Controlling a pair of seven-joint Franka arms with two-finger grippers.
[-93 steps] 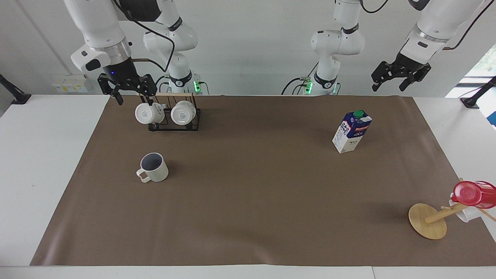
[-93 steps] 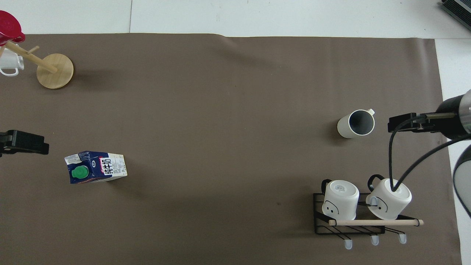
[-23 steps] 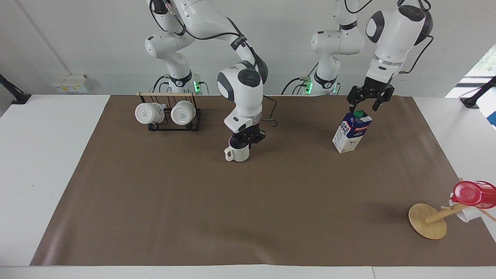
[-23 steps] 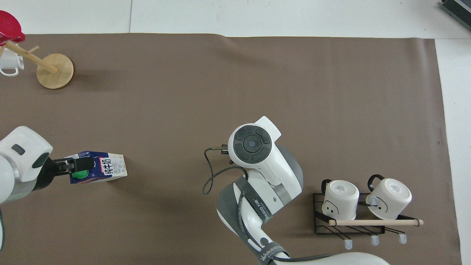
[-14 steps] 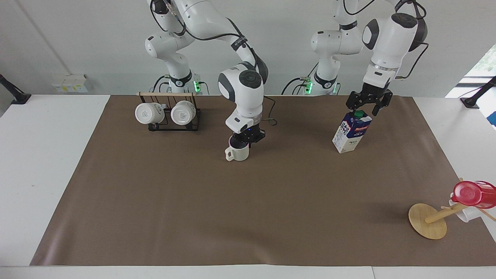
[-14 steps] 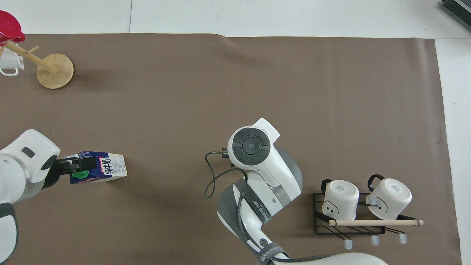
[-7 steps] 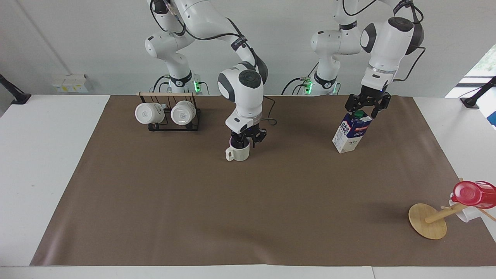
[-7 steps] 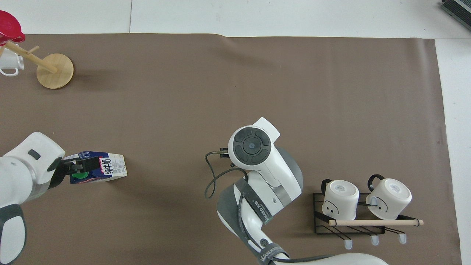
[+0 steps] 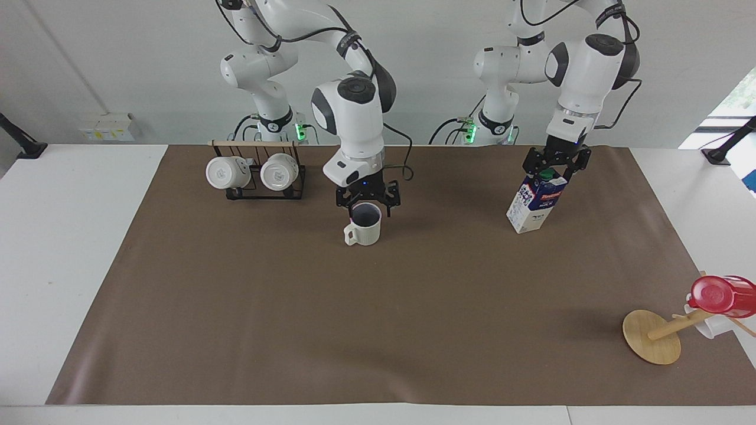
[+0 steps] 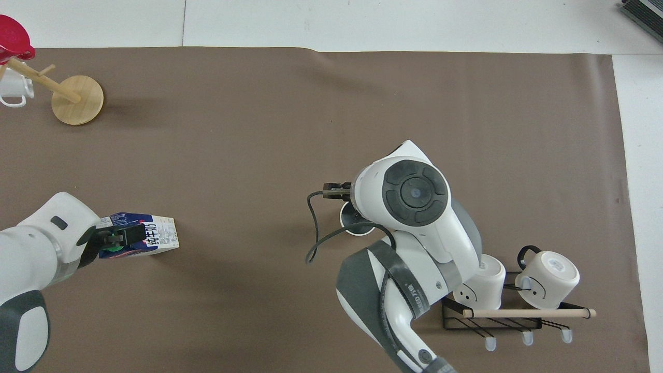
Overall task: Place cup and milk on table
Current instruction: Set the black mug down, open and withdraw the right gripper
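Note:
The open spot next to the cup is crowded by my right gripper, which hangs over the cup. My right arm should move back before my left gripper puts the milk there.
The cream-white cup stands upright on the table's brown sheet, handle toward the right arm's end. Just above its rim hangs my right gripper, open, with nothing between its fingers. In the overhead view the right arm's wrist covers the cup except a sliver of rim. The blue-and-white milk carton stands toward the left arm's end, also seen from above. My left gripper is down at the carton's gabled top, open, its fingers either side of the green cap.
A black wire rack with two white mugs stands near the right arm's base. An upright wooden mug tree with a red cup stands at the left arm's end, far from the robots.
My right gripper has opened, let go of the cup and risen just above it. My left gripper has come down lower around the milk carton's top.

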